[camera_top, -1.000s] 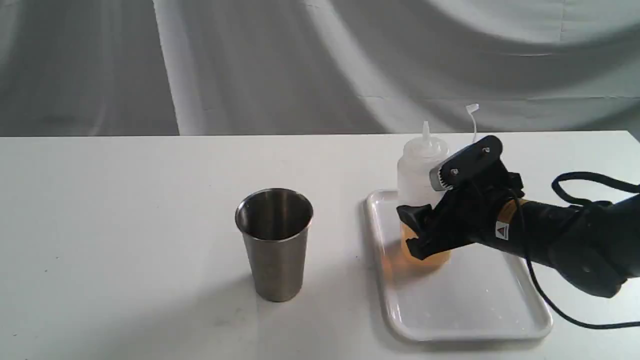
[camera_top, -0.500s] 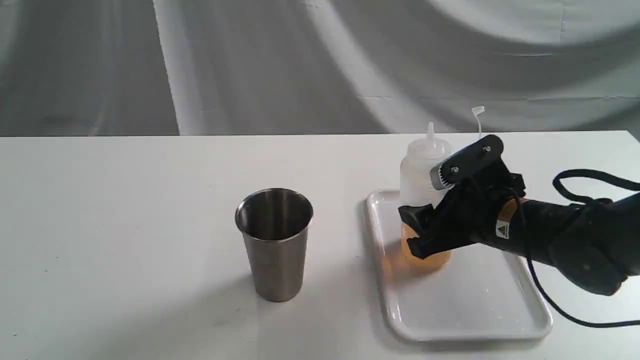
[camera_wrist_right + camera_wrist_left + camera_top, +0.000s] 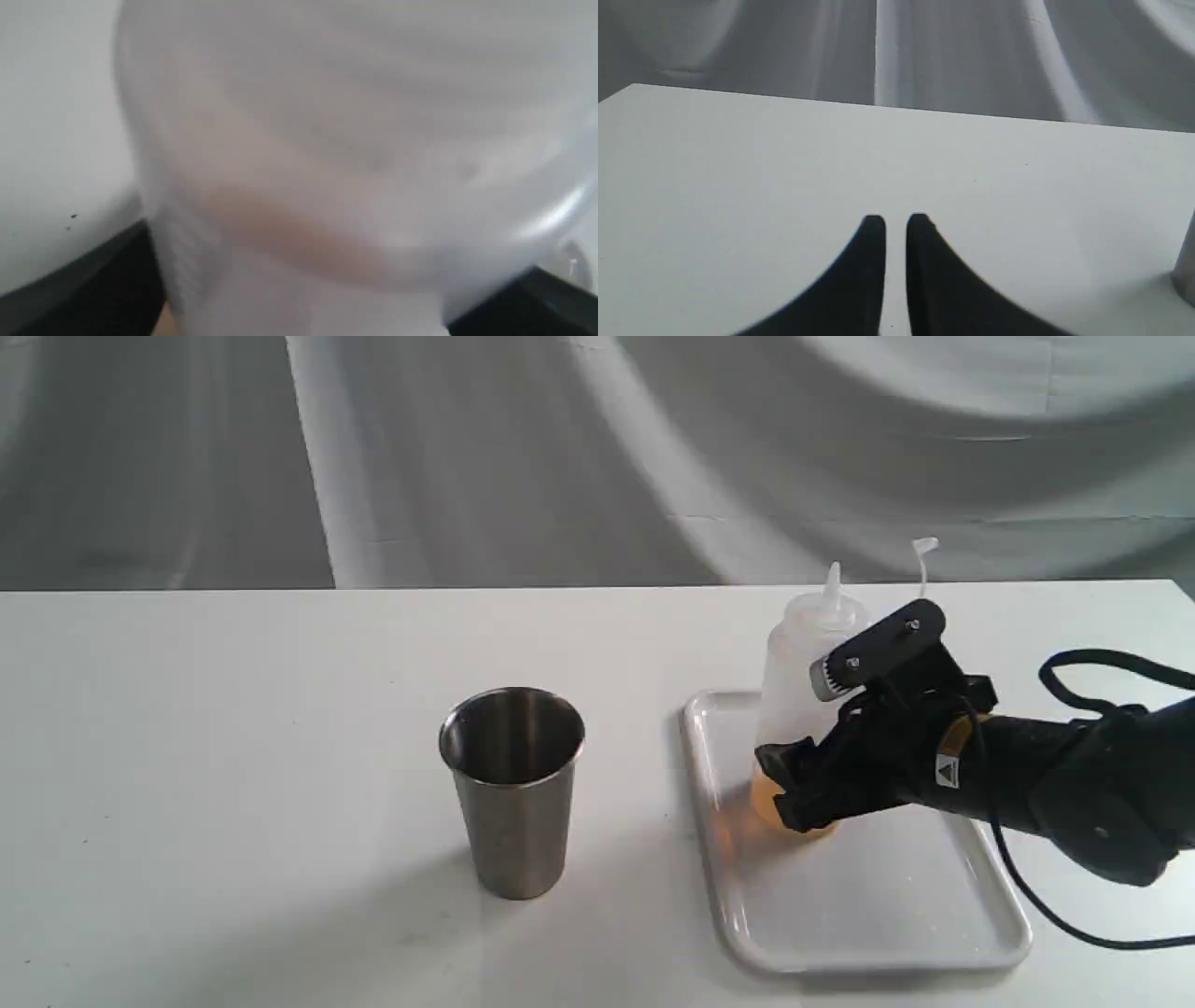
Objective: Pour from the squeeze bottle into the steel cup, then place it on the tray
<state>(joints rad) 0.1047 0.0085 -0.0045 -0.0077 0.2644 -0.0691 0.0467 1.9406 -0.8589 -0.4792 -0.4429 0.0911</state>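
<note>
My right gripper should keep letting go and move back until its fingers are clear of the bottle's body (image 3: 793,693), because the squeeze bottle's base (image 3: 770,806) is standing inside the white tray.
The squeeze bottle (image 3: 803,658), whitish with amber liquid at its bottom, stands on the far left part of the white tray (image 3: 868,896) and leans slightly to the right. Its tethered cap (image 3: 924,546) sticks up behind it. My right gripper (image 3: 794,793) is shut on the bottle's lower body, coming in from the right. In the right wrist view the bottle (image 3: 327,140) fills the frame between the black fingers (image 3: 93,280). The steel cup (image 3: 513,784) stands upright to the left of the tray, apart from it. My left gripper (image 3: 895,224) hovers shut over bare table.
The white table (image 3: 233,756) stretches left of the cup. A grey cloth backdrop (image 3: 560,448) hangs behind the table's far edge. A black cable (image 3: 1102,667) loops over my right arm. The cup's side (image 3: 1186,275) shows at the edge of the left wrist view.
The bottle's top has swung to the right while its base stayed on the tray. My right gripper has shifted slightly right and down with it. The cup has not moved.
</note>
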